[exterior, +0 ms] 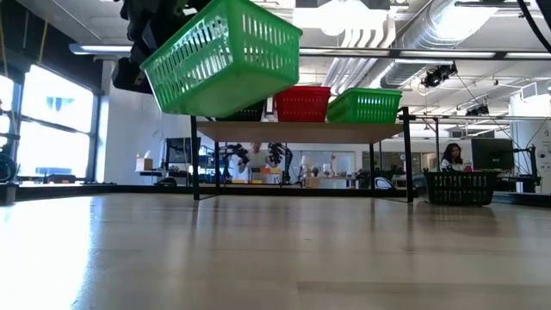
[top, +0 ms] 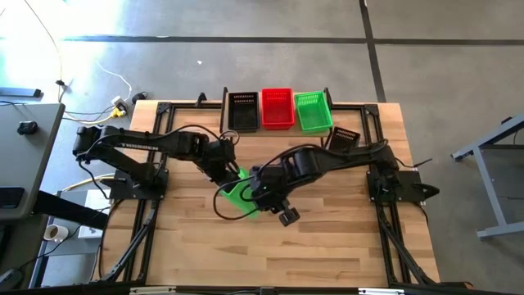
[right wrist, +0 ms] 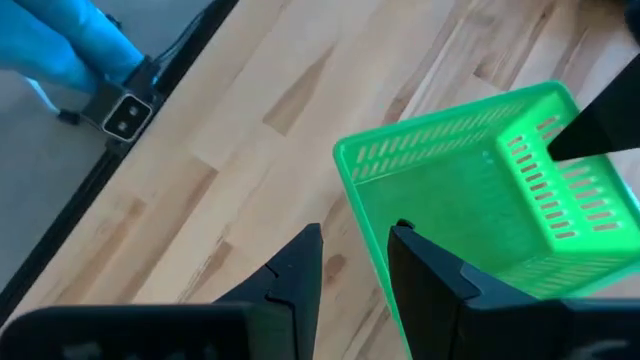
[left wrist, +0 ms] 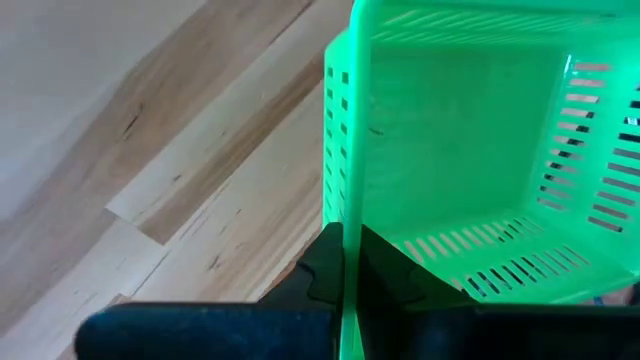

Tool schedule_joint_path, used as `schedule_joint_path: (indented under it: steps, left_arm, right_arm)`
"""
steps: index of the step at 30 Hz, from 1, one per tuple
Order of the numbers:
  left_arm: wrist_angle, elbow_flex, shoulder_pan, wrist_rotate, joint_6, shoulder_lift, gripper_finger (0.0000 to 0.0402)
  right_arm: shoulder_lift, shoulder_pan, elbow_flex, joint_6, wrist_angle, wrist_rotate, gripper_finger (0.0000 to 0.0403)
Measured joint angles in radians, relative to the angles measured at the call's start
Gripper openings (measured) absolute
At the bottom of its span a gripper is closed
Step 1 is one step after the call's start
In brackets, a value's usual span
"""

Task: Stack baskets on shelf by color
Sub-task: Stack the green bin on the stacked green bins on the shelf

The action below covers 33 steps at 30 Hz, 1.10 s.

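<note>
My right gripper should take over at the hanging basket's free rim (right wrist: 368, 235), because my left gripper holds the hanging basket but the shelf's green basket (top: 313, 111) stands on my right gripper's side.
A bright green basket (exterior: 224, 56) hangs tilted, high above the table's middle, with my left gripper (left wrist: 343, 250) shut on one of its walls. My right gripper (right wrist: 355, 245) stands open just above the same basket (right wrist: 470, 210), one finger on either side of another wall's rim; I cannot tell whether it touches. On the shelf (exterior: 301, 131) at the far edge stand a black basket (top: 243, 111), a red basket (top: 277, 108) and a green basket (top: 313, 111), side by side on their bottoms. My left gripper pinches one wall of the green basket at its top rim (left wrist: 345, 215), one finger inside the basket and one outside. The fingers come slanting down from the table's left. The basket hangs clear of the table, tilted, its open top turned up toward the arms.
Another black basket (top: 344, 138) sits on the table at the far right, beside the shelf. The arms' black frames run along both sides of the table. Bare wood lies across the near half.
</note>
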Motion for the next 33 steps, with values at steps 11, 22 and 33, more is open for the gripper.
schedule_joint_path:
  steps: [11,22,33]
  left_arm:
    - [0.041,0.000,0.007,0.060,0.034,0.000,0.0001]
    - [0.129,0.000,0.014,0.111,0.044,0.000,0.0001]
    - [0.148,0.000,0.014,0.049,0.055,0.000,0.0016]
  right_arm:
    - [0.032,-0.018,0.000,-0.022,-0.017,-0.035,0.0103]
    - [0.042,-0.031,0.000,-0.018,-0.087,-0.038,0.0103]
    - [0.046,-0.030,0.000,0.004,-0.115,-0.025,0.0012]
